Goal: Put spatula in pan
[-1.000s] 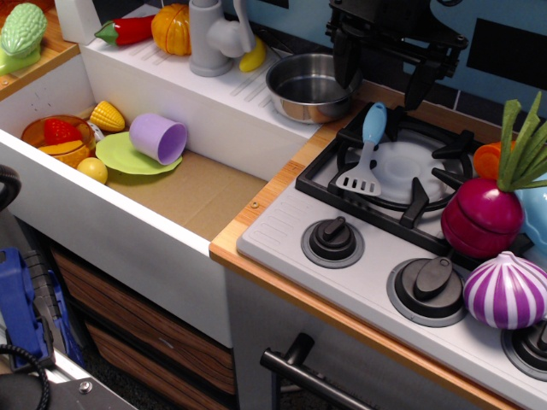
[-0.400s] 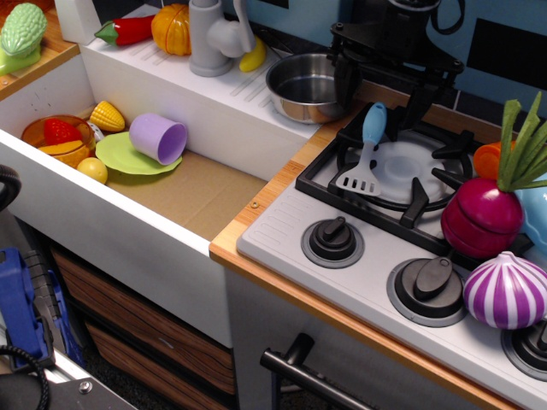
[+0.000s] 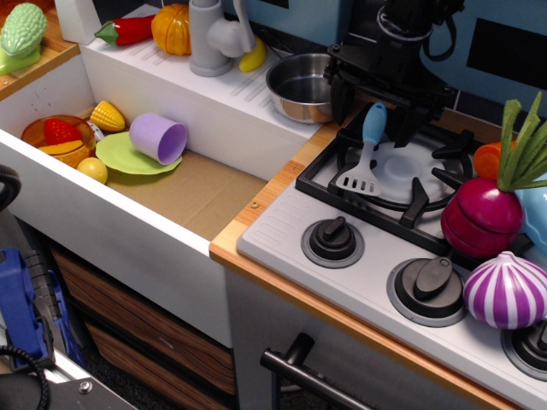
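Note:
The spatula seems longer than the pan (image 3: 300, 88) is across, so I expect its grey slotted head (image 3: 359, 181) to poke out past the pan's rim when I lower the spatula's handle.
The spatula (image 3: 366, 149) lies on the stove's black burner grate (image 3: 402, 175), light blue handle pointing away, grey slotted head toward the knobs. The shiny steel pan (image 3: 301, 87) stands empty on the white counter behind and left of the stove. My black gripper (image 3: 374, 107) hangs open right over the top end of the spatula handle, one finger (image 3: 344, 101) to the left and one to the right of it. The fingers do not grip the handle.
A white sink (image 3: 192, 184) at left holds a purple cup (image 3: 159, 137), a green plate, corn and a bowl of toy food. A grey faucet (image 3: 212, 38) stands by the pan. A purple beet (image 3: 485, 213) and a striped onion (image 3: 506, 290) sit on the stove's right side.
My gripper has come down and slightly left, from above the back of the stove until its fingers straddle the spatula handle. The spatula and pan have not moved.

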You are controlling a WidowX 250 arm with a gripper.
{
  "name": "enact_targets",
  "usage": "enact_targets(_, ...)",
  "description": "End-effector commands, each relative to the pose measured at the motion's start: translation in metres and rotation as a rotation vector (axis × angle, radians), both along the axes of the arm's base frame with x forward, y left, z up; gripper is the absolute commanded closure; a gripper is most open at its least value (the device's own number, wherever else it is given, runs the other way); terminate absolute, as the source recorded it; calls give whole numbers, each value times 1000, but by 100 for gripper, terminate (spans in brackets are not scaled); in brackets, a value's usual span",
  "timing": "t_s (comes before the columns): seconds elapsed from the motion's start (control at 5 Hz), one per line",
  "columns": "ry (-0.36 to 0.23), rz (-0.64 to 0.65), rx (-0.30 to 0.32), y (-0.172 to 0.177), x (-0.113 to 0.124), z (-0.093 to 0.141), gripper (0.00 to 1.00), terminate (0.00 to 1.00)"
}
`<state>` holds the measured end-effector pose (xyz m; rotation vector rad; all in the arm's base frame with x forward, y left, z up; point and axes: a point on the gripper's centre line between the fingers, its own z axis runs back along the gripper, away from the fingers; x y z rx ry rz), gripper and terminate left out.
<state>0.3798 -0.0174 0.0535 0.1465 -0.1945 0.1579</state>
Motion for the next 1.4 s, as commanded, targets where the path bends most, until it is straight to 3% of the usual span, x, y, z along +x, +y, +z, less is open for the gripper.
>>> enact_targets(0.0, -46, 9, -1, 6, 6, 7, 0, 0)
enact_targets(0.2, -50, 10, 5, 8, 6, 1, 100, 0)
enact_targets(0.8, 11, -7, -6, 18, 17, 30, 100, 0)
enact_targets(1.2, 64, -28, -1, 51, 17, 47, 100, 0)
